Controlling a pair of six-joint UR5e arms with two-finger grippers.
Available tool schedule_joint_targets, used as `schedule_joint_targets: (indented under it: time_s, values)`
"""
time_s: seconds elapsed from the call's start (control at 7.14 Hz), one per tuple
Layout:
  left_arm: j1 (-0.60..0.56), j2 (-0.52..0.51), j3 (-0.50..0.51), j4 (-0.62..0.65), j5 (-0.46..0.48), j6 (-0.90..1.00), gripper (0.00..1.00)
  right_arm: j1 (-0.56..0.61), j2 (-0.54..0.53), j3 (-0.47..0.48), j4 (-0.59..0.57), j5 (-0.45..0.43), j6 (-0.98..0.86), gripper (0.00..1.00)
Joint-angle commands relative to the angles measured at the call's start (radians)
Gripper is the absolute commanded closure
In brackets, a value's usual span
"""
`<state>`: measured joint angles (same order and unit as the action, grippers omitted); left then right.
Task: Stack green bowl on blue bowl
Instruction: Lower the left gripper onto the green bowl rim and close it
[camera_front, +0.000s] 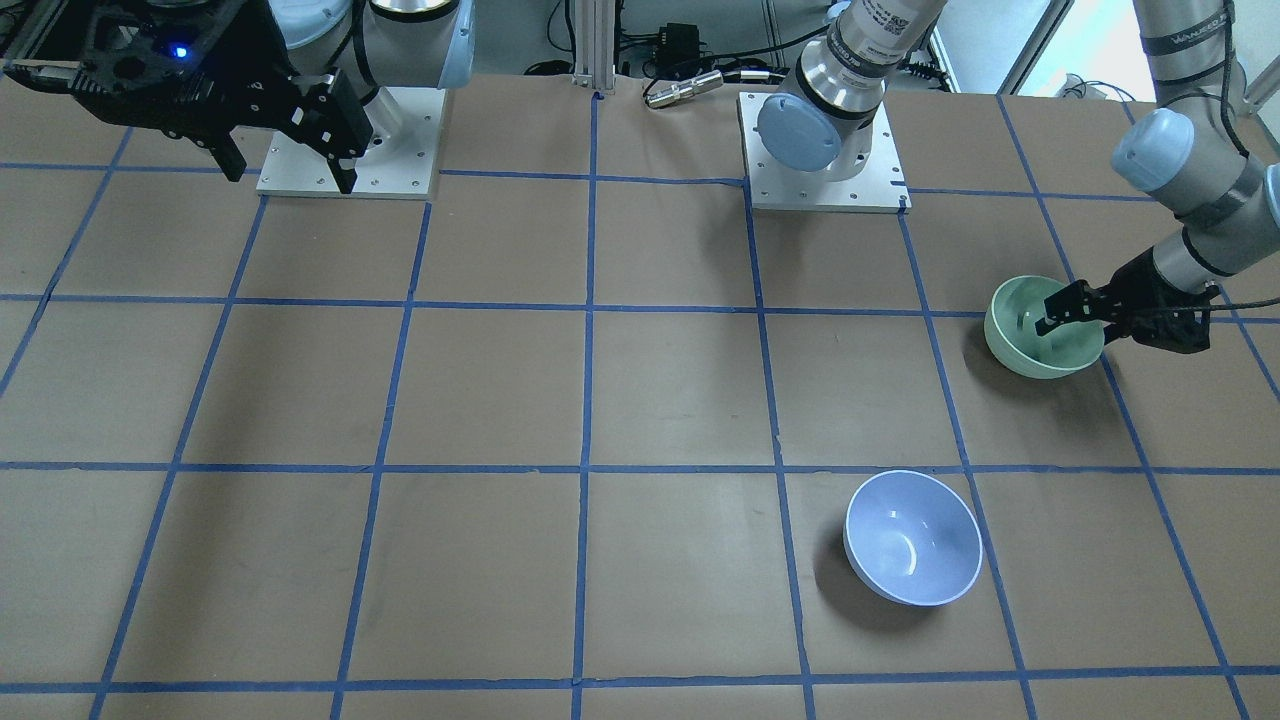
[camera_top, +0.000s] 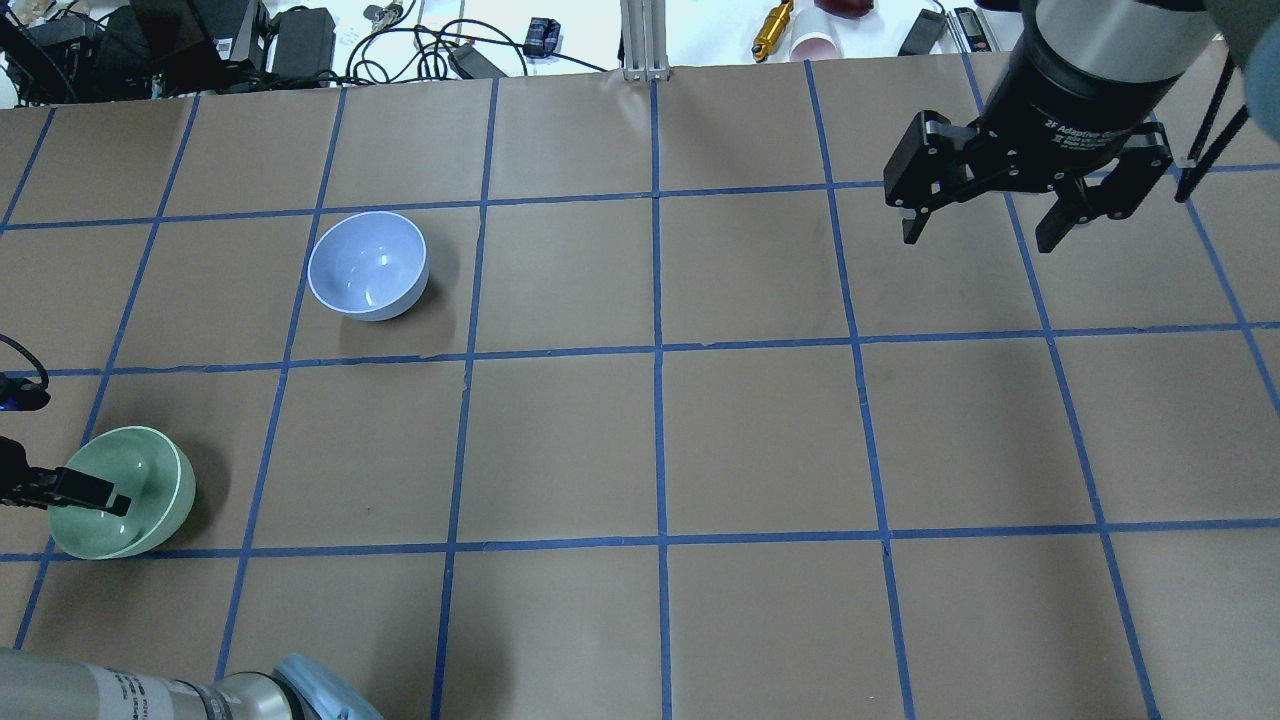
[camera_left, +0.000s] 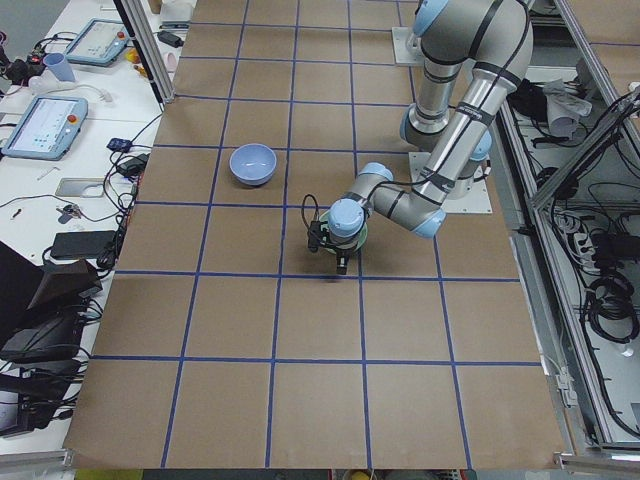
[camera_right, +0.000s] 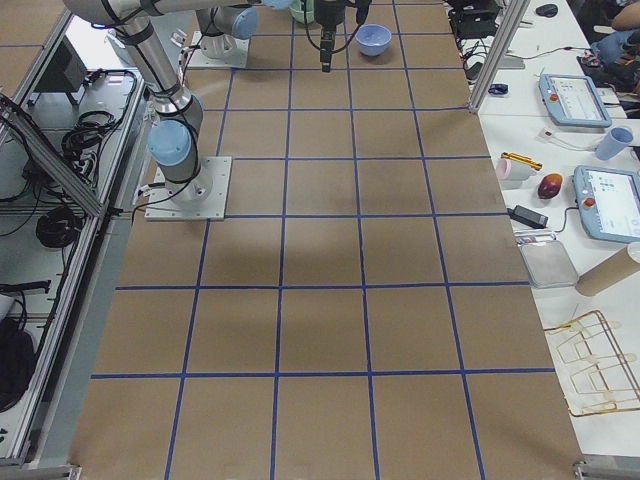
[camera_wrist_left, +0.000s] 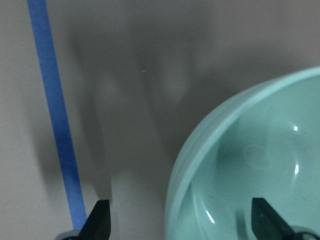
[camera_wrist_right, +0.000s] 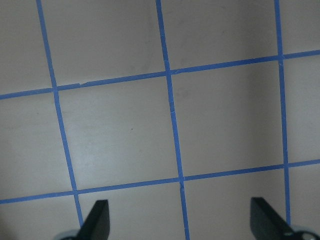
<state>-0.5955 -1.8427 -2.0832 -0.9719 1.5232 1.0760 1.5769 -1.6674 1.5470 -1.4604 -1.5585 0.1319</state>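
Note:
The green bowl (camera_front: 1041, 341) will sit deep inside the blue bowl when I lower it, because the blue bowl's wide, empty opening (camera_front: 913, 536) matches the green bowl's flared shape.
The mint-green bowl (camera_front: 1040, 345) stands upright on the table on my left side; it also shows in the overhead view (camera_top: 140, 490) and the left wrist view (camera_wrist_left: 250, 165). My left gripper (camera_front: 1058, 312) is open and straddles the bowl's rim, one finger inside the bowl and one outside, as the left wrist view (camera_wrist_left: 182, 222) shows. The periwinkle-blue bowl (camera_front: 912, 538) stands upright and empty about one grid square away, apart from the green bowl, and shows in the overhead view (camera_top: 367, 265). My right gripper (camera_top: 977, 238) is open and empty, high over the table's right side.
The brown table (camera_top: 660, 440) carries a grid of blue tape lines. Both arm bases (camera_front: 825, 150) stand on white plates at the robot's edge. Cables and small tools (camera_top: 300, 40) lie beyond the table's far edge.

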Motion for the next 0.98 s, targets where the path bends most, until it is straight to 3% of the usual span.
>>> schedule_joint_targets:
  time_s: [0.0, 0.14, 0.28, 0.84]
  values:
    - [0.0, -0.004, 0.0, -0.001, 0.002, -0.001, 0.55, 0.0, 0.0, -0.001, 0.0, 0.0, 0.0, 0.0]
    - [-0.001, -0.006, 0.0, -0.001, 0.014, 0.002, 0.89, 0.0, 0.0, -0.001, 0.002, 0.0, 0.0, 0.0]
    - [-0.001, -0.006, 0.0, -0.005, 0.014, 0.001, 1.0, 0.0, 0.0, 0.001, 0.0, 0.0, 0.0, 0.0]
    - [-0.009, 0.005, 0.026, -0.011, 0.011, 0.001, 1.0, 0.0, 0.0, -0.001, 0.002, 0.0, 0.0, 0.0]
